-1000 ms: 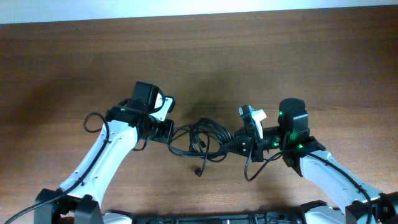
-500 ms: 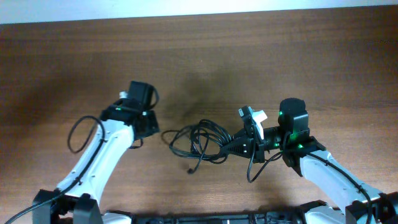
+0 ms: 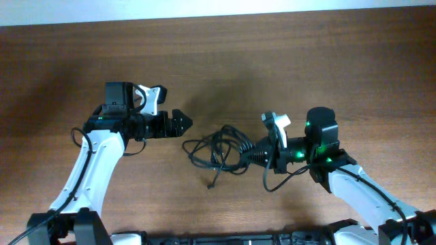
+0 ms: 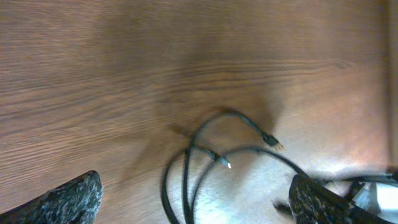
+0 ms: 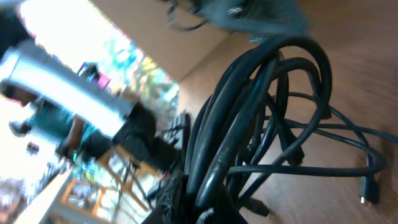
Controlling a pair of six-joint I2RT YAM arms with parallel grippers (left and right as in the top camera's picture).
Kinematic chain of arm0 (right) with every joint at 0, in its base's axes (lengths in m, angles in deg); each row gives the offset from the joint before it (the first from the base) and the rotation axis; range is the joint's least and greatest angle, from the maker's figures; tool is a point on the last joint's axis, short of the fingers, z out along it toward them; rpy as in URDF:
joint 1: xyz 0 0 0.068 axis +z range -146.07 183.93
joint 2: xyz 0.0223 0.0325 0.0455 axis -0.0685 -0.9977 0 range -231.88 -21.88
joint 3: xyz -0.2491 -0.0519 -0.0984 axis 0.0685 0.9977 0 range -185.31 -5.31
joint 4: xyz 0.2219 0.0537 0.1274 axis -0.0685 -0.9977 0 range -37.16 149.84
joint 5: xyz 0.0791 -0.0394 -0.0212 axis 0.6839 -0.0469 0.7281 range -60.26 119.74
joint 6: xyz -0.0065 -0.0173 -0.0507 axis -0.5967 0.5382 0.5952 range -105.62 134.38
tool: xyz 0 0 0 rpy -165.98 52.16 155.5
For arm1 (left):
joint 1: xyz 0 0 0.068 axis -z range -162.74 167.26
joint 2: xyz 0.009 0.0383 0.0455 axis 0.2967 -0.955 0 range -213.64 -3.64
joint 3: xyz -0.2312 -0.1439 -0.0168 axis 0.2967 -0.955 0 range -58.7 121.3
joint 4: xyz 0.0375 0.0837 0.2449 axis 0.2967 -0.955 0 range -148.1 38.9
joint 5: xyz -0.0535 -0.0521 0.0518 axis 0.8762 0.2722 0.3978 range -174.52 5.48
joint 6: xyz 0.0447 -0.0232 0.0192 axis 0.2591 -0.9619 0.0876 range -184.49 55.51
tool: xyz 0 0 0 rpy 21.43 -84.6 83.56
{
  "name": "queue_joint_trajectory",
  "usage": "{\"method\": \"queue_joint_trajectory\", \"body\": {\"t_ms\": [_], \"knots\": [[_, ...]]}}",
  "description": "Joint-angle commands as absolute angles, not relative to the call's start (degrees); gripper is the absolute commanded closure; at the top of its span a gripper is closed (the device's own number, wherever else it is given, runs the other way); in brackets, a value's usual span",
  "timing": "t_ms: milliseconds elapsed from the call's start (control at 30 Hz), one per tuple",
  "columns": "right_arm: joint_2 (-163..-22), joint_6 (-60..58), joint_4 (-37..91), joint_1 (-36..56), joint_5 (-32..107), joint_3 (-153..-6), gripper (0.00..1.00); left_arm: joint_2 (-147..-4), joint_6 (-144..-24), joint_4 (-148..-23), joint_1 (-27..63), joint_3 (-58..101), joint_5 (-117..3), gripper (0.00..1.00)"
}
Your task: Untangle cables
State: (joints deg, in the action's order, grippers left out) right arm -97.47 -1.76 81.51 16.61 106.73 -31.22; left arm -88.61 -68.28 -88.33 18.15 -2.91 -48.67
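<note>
My right gripper is squeezing several crossing cables together point(image 3: 240, 144), so it should keep them still while my left gripper grabs the loose loops point(image 3: 193, 145) and pulls.
The cables point(image 3: 218, 150) lie as a loose black tangle on the wooden table between my two arms, with one plug end point(image 3: 211, 184) trailing toward the front. My right gripper point(image 3: 253, 155) is shut on the right side of the bundle. In the right wrist view several cables point(image 5: 261, 112) run up out of its jaws point(image 5: 205, 199). My left gripper point(image 3: 180, 124) points right, open and empty, just left of the tangle. In the left wrist view, loops point(image 4: 186, 180) and a silver-tipped plug point(image 4: 225, 163) lie ahead of the spread left gripper point(image 4: 196, 202).
The brown table point(image 3: 306, 68) ends at a white strip point(image 3: 218, 10) along the far edge. A thick wire loop point(image 3: 274, 182) hangs from my right arm beside the cables, and another point(image 3: 76, 136) hangs from my left arm.
My left gripper has drawn back leftward from the tangle, turned to point right and opened wide. The bundle's left strands slackened. The right gripper stays shut on the cables.
</note>
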Motion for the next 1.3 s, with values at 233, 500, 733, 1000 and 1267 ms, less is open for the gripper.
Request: {"method": "queue_joint_trajectory", "body": {"t_ms": [233, 500, 733, 1000, 1267], "knots": [[-97.3, -11.7, 104.2, 16.3, 118.7, -31.4, 0.96, -88.2, -49.4, -87.2, 18.0, -2.3, -40.8, 0.01], [-97.3, -11.6, 104.2, 19.2, 118.7, -31.4, 0.96, -88.3, -42.4, -86.9, 19.4, -2.5, -39.6, 0.01], [-97.3, -12.7, 104.3, 19.3, 118.7, -31.4, 0.96, -90.3, -38.9, -86.7, 27.4, -2.5, -42.3, 0.00], [-97.3, -13.8, 106.0, 19.3, 118.7, -31.4, 0.96, -91.8, -38.8, -87.8, 29.1, -2.5, -39.3, 0.01], [-97.3, -15.9, 112.8, 19.3, 118.7, -31.4, 0.96, -91.8, -36.3, -90.5, 30.0, -2.5, -35.2, 0.01]]}}
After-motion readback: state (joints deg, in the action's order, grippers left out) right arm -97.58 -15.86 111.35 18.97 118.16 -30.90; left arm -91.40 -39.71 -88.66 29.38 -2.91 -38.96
